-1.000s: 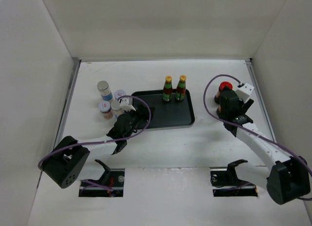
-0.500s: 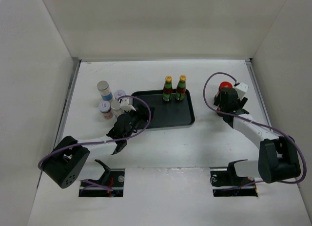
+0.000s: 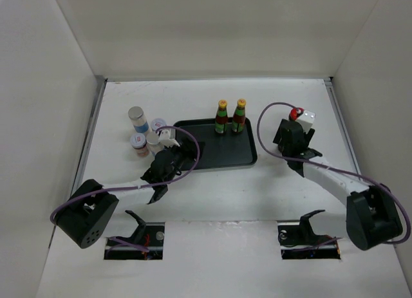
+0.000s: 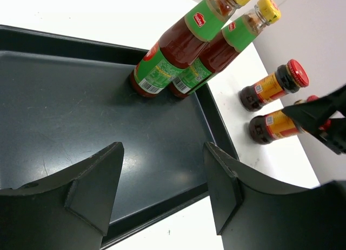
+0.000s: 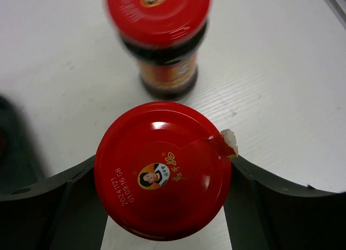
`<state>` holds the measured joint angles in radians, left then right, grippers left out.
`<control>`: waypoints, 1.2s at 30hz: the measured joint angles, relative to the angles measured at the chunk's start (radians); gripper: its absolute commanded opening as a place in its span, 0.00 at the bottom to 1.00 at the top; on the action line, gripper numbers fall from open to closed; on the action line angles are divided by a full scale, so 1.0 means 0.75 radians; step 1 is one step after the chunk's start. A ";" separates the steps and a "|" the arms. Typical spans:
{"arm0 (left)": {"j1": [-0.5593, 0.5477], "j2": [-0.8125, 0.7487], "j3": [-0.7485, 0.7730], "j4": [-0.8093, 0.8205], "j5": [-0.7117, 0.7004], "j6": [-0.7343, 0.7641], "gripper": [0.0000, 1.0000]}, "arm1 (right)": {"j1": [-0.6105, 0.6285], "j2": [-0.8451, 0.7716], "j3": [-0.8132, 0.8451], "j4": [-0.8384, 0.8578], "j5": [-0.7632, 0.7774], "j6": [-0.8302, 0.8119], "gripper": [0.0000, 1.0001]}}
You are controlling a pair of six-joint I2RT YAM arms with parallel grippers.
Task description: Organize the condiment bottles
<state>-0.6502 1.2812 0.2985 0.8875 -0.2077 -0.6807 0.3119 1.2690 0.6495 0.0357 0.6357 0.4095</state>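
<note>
The red-lidded jar [image 5: 162, 171] is upright in my right gripper's fingers, so my right gripper should keep going to the open tray's bottom before the bottles [image 3: 226, 149] and let go of the jar there.
Two slim dark bottles with green necks and yellow caps [image 3: 221, 116] [image 3: 239, 115] stand at the back of the black tray [image 3: 225, 155]; they also show in the left wrist view [image 4: 178, 50] [image 4: 224, 45]. Several white- or silver-lidded jars [image 3: 136, 116] [image 3: 158, 125] [image 3: 138, 142] stand left of the tray. My left gripper [image 3: 168, 142] [image 4: 162, 190] is open and empty over the tray's left front edge. My right gripper [image 3: 290, 134] [image 5: 162, 180] is shut on a red-lidded jar [image 5: 162, 169] [image 4: 273, 126]. The other red-lidded jar [image 3: 296, 112] [image 5: 159, 39] [image 4: 270, 85] stands just behind it.
The tray's floor [image 4: 65, 99] is bare apart from the two bottles. White walls enclose the table on the left, back and right. The right arm's purple cable [image 3: 267, 118] loops over the gap between the tray and the jars.
My right gripper has shifted left, toward the tray, with the red-lidded jar between its fingers. The left arm and the other containers have not moved.
</note>
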 measured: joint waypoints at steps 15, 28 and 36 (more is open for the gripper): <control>0.001 -0.006 -0.007 0.000 -0.002 0.000 0.58 | 0.575 0.030 0.230 0.055 0.023 -0.068 0.50; 0.012 -0.018 -0.012 0.002 -0.002 -0.001 0.58 | 0.711 0.494 0.417 0.173 -0.065 -0.103 0.60; 0.012 -0.014 -0.012 0.005 -0.002 -0.001 0.58 | 0.715 0.527 0.420 0.208 -0.060 -0.051 0.94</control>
<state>-0.6415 1.2709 0.2897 0.8909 -0.2089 -0.6815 0.8478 1.6646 0.9642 0.1917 0.5907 0.3710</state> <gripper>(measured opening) 0.585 0.911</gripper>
